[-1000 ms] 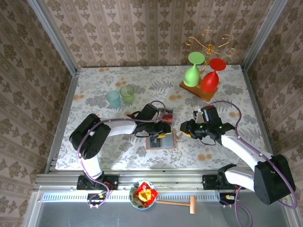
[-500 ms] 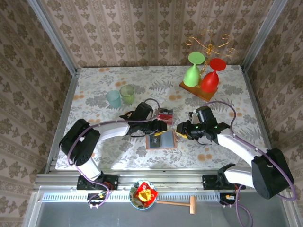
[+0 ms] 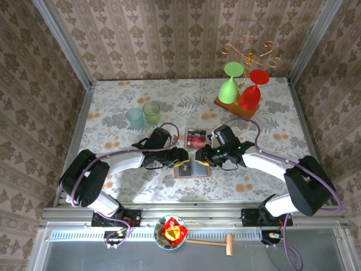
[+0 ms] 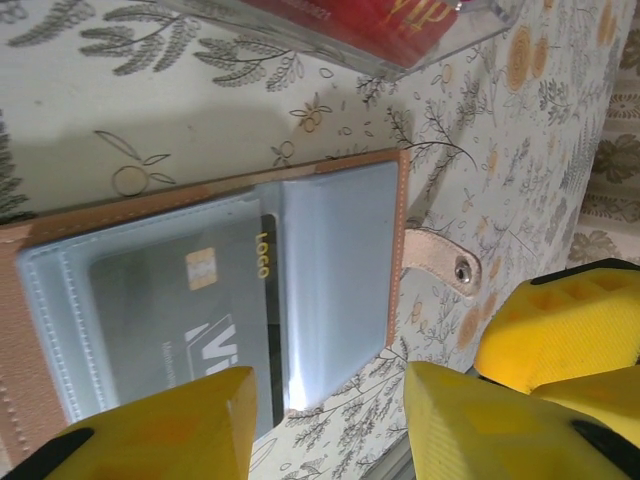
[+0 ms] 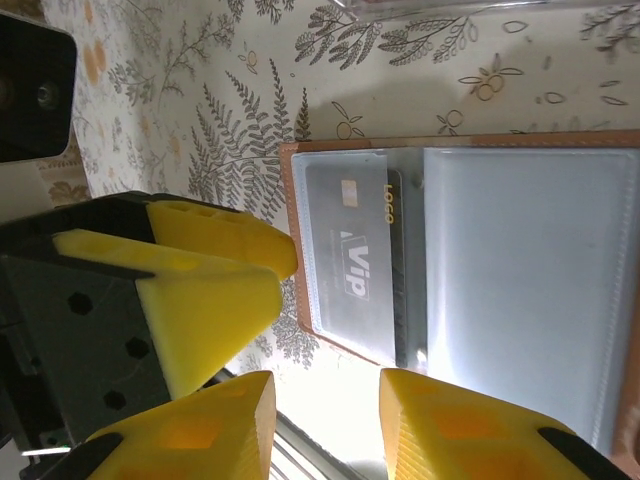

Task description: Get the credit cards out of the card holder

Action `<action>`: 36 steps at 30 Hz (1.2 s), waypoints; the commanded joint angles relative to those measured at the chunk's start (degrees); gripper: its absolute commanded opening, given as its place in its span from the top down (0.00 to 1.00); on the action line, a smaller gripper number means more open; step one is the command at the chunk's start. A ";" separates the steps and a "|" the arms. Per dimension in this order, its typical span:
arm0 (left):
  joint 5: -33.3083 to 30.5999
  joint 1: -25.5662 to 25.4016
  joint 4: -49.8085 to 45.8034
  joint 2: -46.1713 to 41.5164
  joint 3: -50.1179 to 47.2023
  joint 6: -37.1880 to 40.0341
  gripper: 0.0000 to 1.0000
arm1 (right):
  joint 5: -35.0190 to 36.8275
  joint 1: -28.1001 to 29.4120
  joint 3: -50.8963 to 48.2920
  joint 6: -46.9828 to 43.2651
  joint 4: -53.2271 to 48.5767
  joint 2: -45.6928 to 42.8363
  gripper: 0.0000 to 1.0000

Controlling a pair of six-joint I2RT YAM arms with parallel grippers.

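My right gripper needs to keep moving in until its open fingers reach the dark card and can slide it farther out, because the dark card's LOGO edge (image 5: 394,215) sticks out of its clear pocket.
The card holder (image 3: 194,169) lies open on the table, brown rim, grey-blue pockets. A dark credit card (image 4: 170,310) marked VIP sits inside its clear pocket (image 5: 350,260). My left gripper (image 3: 180,157) hovers at the holder's left end, and my left gripper (image 4: 330,420) is open with nothing between its yellow fingers. From the right, my right gripper (image 3: 202,157) meets it over the holder, and my right gripper (image 5: 325,420) is open and empty too. Red credit cards (image 3: 196,137) lie in a clear tray (image 4: 430,50) just behind the holder.
Green and red glasses hang on a wooden stand (image 3: 240,107) at the back right. Two small cups (image 3: 143,114) stand back left. The holder's strap with a snap (image 4: 440,262) sticks out sideways. A bowl (image 3: 171,232) and a mallet (image 3: 211,243) lie beyond the front rail.
My right gripper has moved left from beside the holder to over it. The left gripper has drawn back leftwards to the holder's left end. Both stay open.
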 commanded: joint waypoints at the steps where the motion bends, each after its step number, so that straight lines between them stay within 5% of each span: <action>1: -0.56 0.68 -2.39 -1.20 -1.00 2.23 0.57 | 1.61 1.35 2.19 1.32 1.67 2.84 0.67; 23: -2.95 1.22 -4.32 0.58 -3.27 4.39 0.57 | 1.44 6.84 6.98 2.39 4.44 15.56 0.72; 36: -2.77 1.40 -3.80 0.58 -3.85 4.25 0.57 | 5.89 7.94 9.48 -1.10 -2.26 16.88 0.73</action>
